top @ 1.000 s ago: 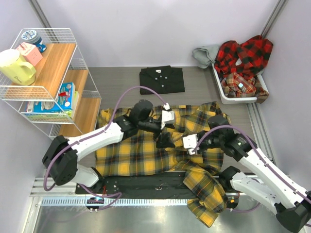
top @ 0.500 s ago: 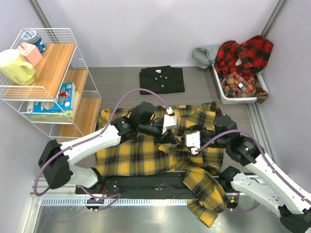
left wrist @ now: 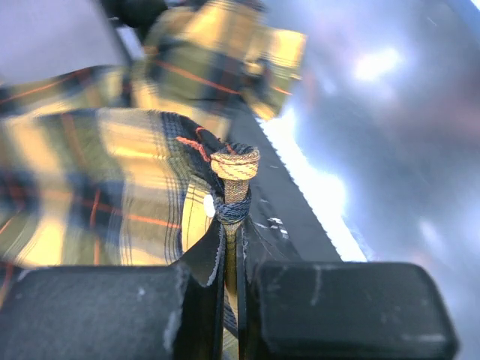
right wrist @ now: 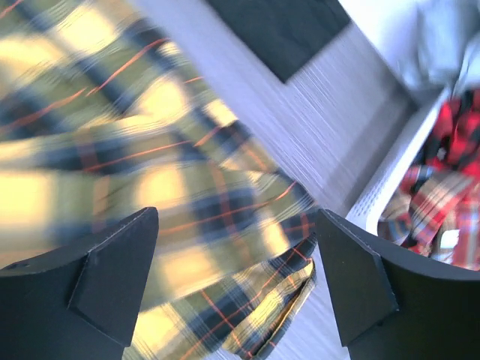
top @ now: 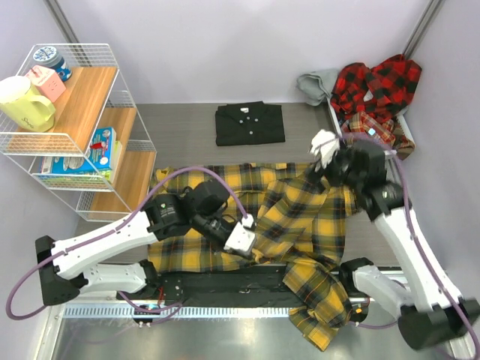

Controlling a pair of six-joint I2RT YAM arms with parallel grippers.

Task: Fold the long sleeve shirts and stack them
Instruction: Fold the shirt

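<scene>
The held sleeve (top: pixel 288 219) lies at a slant across the shirt toward the shirt's near edge, so I should use my left gripper to swing the sleeve's cuff to the shirt's far corner (top: pixel 166 177) by the shelf.
A yellow-and-black plaid long sleeve shirt (top: pixel 300 217) lies spread over the middle of the table, one sleeve hanging over the near edge. My left gripper (top: pixel 253 244) is raised above the front part of the shirt, shut on the cuff of this shirt's other sleeve (left wrist: pixel 234 201). My right gripper (top: pixel 324 150) hangs open over the shirt's far right corner (right wrist: pixel 247 300), with nothing between its fingers (right wrist: pixel 112 277). A folded black shirt (top: pixel 250 124) lies at the back centre. Red-and-black plaid shirts (top: pixel 375 94) are piled in a white bin (top: pixel 360 154).
A wire shelf (top: pixel 112 112) with a mug, tins and boxes stands at the left. A grey cloth (top: pixel 315 81) lies beside the bin at the back right. A black strip and a metal rail (top: pixel 225 311) run along the near edge.
My left gripper shut on the yellow shirt's sleeve cuff and drew it toward the near edge. My right gripper opened, let go of the shirt, and swung up toward the far right.
</scene>
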